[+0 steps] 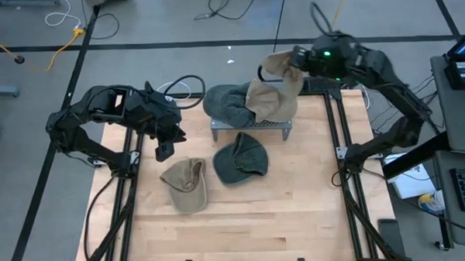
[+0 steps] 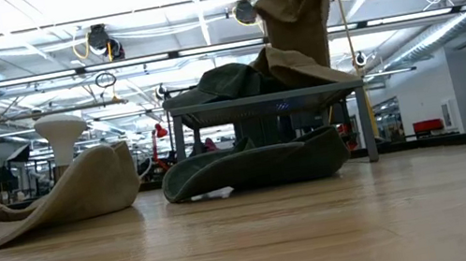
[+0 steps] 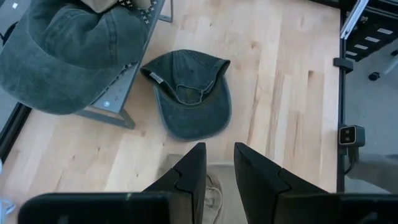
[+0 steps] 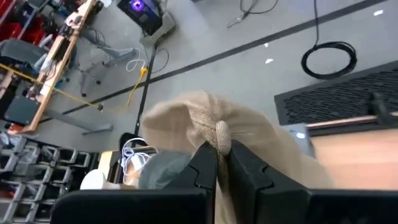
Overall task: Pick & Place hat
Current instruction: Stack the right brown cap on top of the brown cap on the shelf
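I should bring the tan hat's fold (image 1: 283,64) back over the rack (image 1: 271,122) and lower it before opening, because my right gripper holds it past the rack's far corner.
Two tan hats and two dark green hats are in view. My right gripper (image 1: 292,60) is shut on one tan hat (image 1: 276,90), held over a small metal rack (image 1: 252,128) at the table's far side. One dark green hat (image 1: 225,103) lies on the rack. The second dark green hat (image 1: 241,157) lies upside down on the table in front of the rack. The second tan hat (image 1: 185,184) lies to its left. My left gripper (image 3: 219,167) is open and hovers well above that tan hat (image 3: 211,186). My right gripper pinches a bunched fold of the tan hat (image 4: 219,132) between its two fingers. The hat (image 2: 298,10) hangs below the fingers, and its lower part (image 2: 303,67) rests on the rack top, against the dark green hat (image 2: 225,82).
Black frame rails run along both sides of the wooden table (image 1: 259,230). The near half of the table is bare wood. Cables lie on the floor beyond the far edge, and a desk with equipment stands to the right.
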{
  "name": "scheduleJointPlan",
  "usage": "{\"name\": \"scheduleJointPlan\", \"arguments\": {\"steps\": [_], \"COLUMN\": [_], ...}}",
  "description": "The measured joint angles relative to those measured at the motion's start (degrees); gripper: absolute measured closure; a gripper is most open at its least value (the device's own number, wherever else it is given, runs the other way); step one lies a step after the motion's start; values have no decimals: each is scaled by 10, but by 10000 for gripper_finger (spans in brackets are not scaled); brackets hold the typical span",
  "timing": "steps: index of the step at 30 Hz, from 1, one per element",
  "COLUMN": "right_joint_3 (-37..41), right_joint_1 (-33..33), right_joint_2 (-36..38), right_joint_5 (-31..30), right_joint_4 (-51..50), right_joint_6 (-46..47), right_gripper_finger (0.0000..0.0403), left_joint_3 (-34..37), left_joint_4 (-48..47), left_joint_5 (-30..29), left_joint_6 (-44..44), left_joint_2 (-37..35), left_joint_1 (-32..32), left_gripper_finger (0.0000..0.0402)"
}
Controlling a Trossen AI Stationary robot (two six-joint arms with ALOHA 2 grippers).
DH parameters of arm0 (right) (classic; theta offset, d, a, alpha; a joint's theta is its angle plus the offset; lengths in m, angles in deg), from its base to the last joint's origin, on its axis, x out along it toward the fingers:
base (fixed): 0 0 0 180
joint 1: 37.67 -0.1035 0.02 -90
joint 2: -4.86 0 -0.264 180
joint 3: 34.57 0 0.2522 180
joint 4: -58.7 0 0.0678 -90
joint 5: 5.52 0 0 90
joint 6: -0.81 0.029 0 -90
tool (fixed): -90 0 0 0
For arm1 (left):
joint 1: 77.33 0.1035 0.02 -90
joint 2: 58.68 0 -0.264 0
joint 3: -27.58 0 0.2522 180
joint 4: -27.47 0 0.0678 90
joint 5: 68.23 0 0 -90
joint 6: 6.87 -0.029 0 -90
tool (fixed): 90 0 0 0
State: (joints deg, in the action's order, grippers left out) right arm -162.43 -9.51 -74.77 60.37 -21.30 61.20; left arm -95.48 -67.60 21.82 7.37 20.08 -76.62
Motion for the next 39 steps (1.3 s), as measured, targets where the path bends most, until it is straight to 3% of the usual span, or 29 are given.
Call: {"name": "scheduleJointPlan", "arguments": {"steps": [8,16,25,29,39], "right_joint_3": [0,0,0,0,0], "right_joint_1": [-10,-28,-51,-55,-76], "right_joint_2": [27,-20,-115,-155,-208], "right_joint_5": [-42,-58,-29,-27,-27], "right_joint_4": [-176,-181,-75,-77,23], "right_joint_6": [50,44,4,2,6], "right_gripper_finger": [392,392,392,392,392], "left_joint_3": [0,0,0,0,0], "left_joint_4": [10,20,19,18,18], "left_joint_5": [-1,-1,-1,0,0], "left_joint_6": [-4,4,14,26,26], "left_joint_2": [0,0,0,0,0], "left_joint_1": [0,0,0,0,-1], "left_gripper_finger": [316,316,316,316,316]}}
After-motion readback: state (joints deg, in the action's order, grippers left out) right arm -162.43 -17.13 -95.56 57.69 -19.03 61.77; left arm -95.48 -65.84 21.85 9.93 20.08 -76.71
